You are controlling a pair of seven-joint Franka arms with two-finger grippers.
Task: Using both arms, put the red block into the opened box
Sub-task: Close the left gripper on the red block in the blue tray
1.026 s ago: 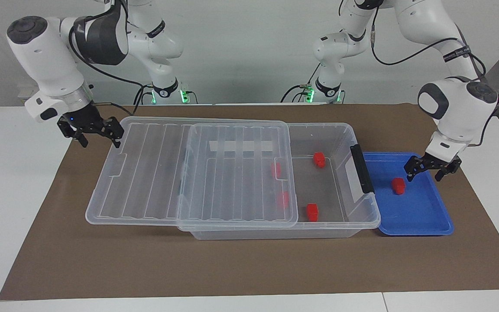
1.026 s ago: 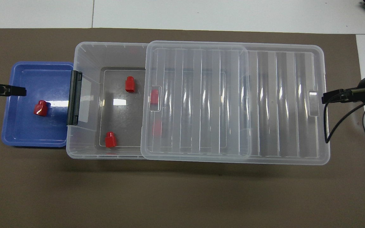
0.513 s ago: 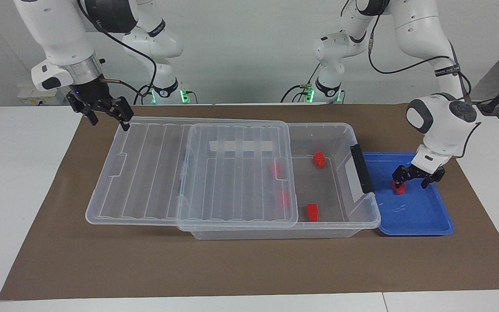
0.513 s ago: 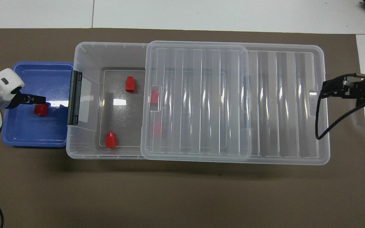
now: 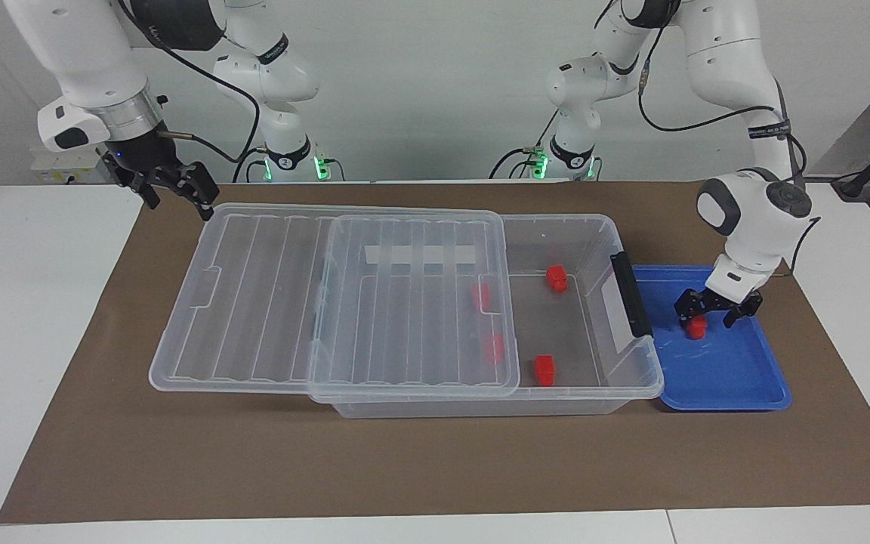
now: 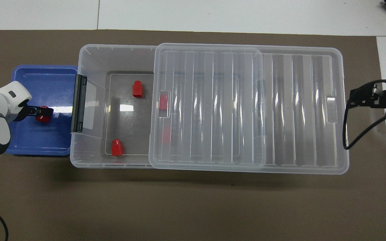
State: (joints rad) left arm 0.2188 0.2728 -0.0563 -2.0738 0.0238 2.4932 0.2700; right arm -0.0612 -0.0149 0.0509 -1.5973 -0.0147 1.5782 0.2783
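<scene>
The ribbed lid (image 6: 300, 110) will slide straight over the box's opening when my right gripper pushes, because it lies flat and in line with the box's rim (image 6: 150, 167).
A red block (image 5: 697, 328) (image 6: 44, 113) lies in the blue tray (image 5: 737, 378) (image 6: 39, 144) beside the box's black handle end. My left gripper (image 5: 705, 319) (image 6: 40, 111) is low in the tray, open, its fingers on either side of this block. The clear box (image 5: 635, 381) (image 6: 89, 157) is open at that end. Its ribbed lid (image 5: 269, 302) (image 6: 297, 110) is slid toward the right arm's end. Two red blocks (image 5: 556, 277) (image 5: 544, 369) lie on the uncovered floor, and two more (image 5: 482, 296) (image 5: 493, 347) show through the lid. My right gripper (image 5: 171, 189) (image 6: 357, 98) hangs open, raised over the mat by the lid's end.
A brown mat (image 5: 435, 461) covers the table under the box and the tray. The tray touches the box's handle (image 5: 630, 295) end. A black cable (image 6: 354, 134) loops down from the right arm beside the lid.
My left gripper moved in over the tray and came down around the red block. My right gripper rose and drew back from the lid's end.
</scene>
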